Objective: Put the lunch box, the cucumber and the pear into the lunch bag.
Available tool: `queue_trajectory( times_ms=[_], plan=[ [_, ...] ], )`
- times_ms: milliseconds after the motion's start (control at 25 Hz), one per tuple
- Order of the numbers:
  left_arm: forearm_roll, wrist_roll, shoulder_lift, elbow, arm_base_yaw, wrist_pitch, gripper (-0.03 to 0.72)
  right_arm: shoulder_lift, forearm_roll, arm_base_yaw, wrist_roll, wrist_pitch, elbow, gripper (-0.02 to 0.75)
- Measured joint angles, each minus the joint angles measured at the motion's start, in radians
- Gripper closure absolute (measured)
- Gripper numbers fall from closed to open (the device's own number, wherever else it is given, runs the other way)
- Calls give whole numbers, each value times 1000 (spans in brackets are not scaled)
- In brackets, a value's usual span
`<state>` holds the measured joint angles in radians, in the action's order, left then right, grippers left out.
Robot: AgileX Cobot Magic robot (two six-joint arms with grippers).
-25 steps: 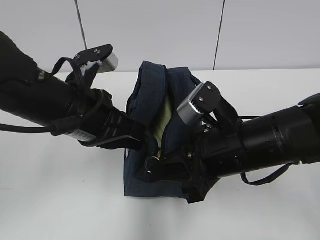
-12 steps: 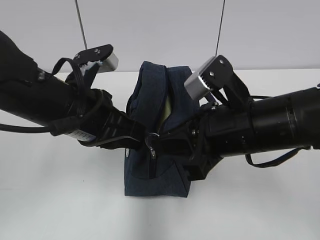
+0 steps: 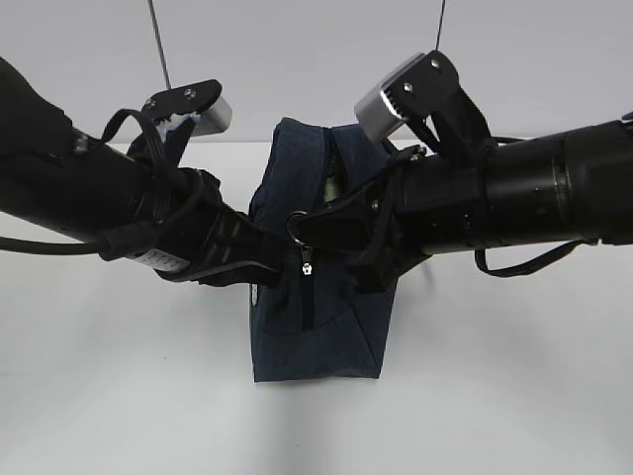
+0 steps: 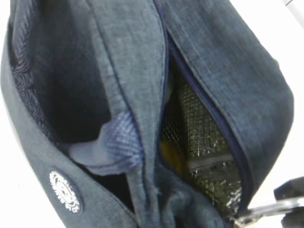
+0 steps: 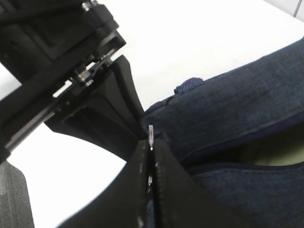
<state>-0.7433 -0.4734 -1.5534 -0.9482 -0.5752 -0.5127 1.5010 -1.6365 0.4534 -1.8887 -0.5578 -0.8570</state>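
The zipper edges [image 3: 336,178] gape ahead of the ring pull, so next my left gripper draws the bag taut before my right gripper pulls to the zipper's far end [image 3: 327,134].
The navy lunch bag [image 3: 326,317] stands in the middle of the white table, between both arms. My left gripper [image 3: 263,265] grips the bag's left wall near the opening; its fingers do not show in the left wrist view. My right gripper [image 3: 303,224] is shut on the metal ring pull [image 5: 150,134] of the zipper, above the bag's front. Through the narrow opening I see silver lining [image 4: 204,128] and a yellow-orange patch, the pear [image 4: 167,151]. A pale green strip, the lunch box lid [image 5: 273,151], shows between the zipper edges. The cucumber is hidden.
The white table [image 3: 119,396] lies around the bag. A pale wall with dark seams [image 3: 158,40] stands behind. The left arm's black body [image 5: 61,57] is close beside the right fingers.
My right gripper has moved up and back with the ring pull. The zipper has run along the bag, the opening has narrowed and less of the pale green lid shows from outside.
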Motion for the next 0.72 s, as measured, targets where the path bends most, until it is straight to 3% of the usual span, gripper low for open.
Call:
queue_trajectory(
  times_ms=[480, 720],
  plan=[
    [16, 0, 60, -2, 3, -30, 659, 0, 11, 0, 18, 2, -15, 738],
    [18, 0, 62, -2, 3, -83, 469, 0, 13, 0, 23, 2, -15, 738]
  ],
)
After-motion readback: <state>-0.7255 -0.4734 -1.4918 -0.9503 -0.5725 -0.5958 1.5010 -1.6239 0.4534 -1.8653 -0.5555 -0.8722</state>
